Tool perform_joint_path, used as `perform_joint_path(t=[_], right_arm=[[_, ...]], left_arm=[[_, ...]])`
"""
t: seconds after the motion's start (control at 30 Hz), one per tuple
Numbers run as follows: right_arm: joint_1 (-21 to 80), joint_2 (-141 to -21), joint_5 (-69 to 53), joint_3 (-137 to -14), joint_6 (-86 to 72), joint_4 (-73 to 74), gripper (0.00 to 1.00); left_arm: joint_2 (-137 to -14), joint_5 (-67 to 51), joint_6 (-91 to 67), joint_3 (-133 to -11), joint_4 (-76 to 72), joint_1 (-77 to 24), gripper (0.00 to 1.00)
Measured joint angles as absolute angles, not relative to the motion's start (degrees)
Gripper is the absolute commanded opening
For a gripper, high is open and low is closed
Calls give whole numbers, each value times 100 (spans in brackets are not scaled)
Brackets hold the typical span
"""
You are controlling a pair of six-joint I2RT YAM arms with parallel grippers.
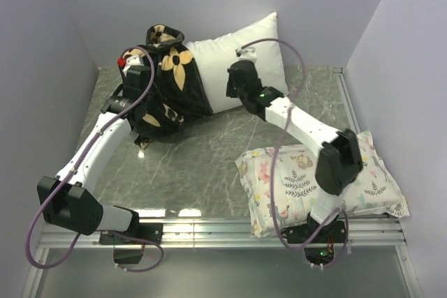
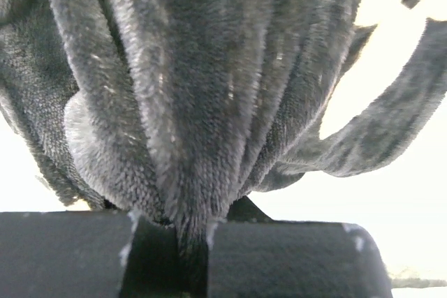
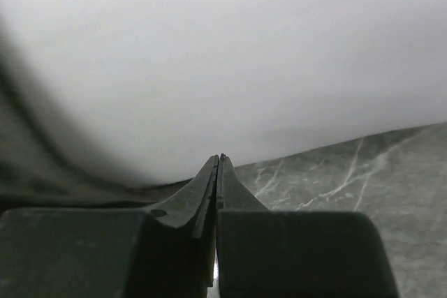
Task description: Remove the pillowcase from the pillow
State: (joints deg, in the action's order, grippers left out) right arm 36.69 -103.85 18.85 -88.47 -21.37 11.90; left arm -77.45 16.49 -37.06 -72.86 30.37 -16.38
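My left gripper has hold of a bunched fold (image 2: 187, 190) far from the pillowcase's open edge. It should open and grip the pillowcase closer to the white pillow (image 1: 186, 87) before it pulls.
The black pillowcase (image 1: 178, 82) with tan flower motifs covers the left end of the white pillow (image 1: 241, 57) at the back of the table. My left gripper (image 1: 150, 54) is shut on a bunched fold of it. In the left wrist view the fuzzy dark pillowcase (image 2: 195, 88) is pinched in the left gripper (image 2: 192, 232). My right gripper (image 1: 236, 82) is at the pillow's bare lower edge. In the right wrist view the right gripper (image 3: 220, 162) is shut with its tips against the pillow (image 3: 230, 54) and nothing between the jaws. The pillowcase's dark edge (image 3: 42, 172) lies to its left.
A smaller floral-print pillow (image 1: 314, 179) lies at the front right, partly under the right arm. The marble table top (image 1: 202, 151) is walled on the left, back and right. A metal rail (image 1: 209, 225) runs along the near edge.
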Motion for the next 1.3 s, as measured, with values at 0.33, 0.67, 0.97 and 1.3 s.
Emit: perform_joint_path(t=[0.33, 0.67, 0.97, 1.3], right_arm=[[3645, -9100, 1887, -9225, -2043, 1557, 27], [3649, -10586, 1103, -9889, -1688, 1979, 89], [3677, -12442, 482, -11172, -1726, 1857, 83], [3656, -12877, 508, -11417, -2169, 1614, 0]], left_arm=[[-7520, 1737, -3411, -8138, 3903, -1643, 0], [-7258, 1422, -3374, -8093, 4180, -1092, 13], [-7529, 1035, -3459, -7544, 3603, -976, 70], [-7664, 1131, -3472, -7391, 3312, -1645, 74]])
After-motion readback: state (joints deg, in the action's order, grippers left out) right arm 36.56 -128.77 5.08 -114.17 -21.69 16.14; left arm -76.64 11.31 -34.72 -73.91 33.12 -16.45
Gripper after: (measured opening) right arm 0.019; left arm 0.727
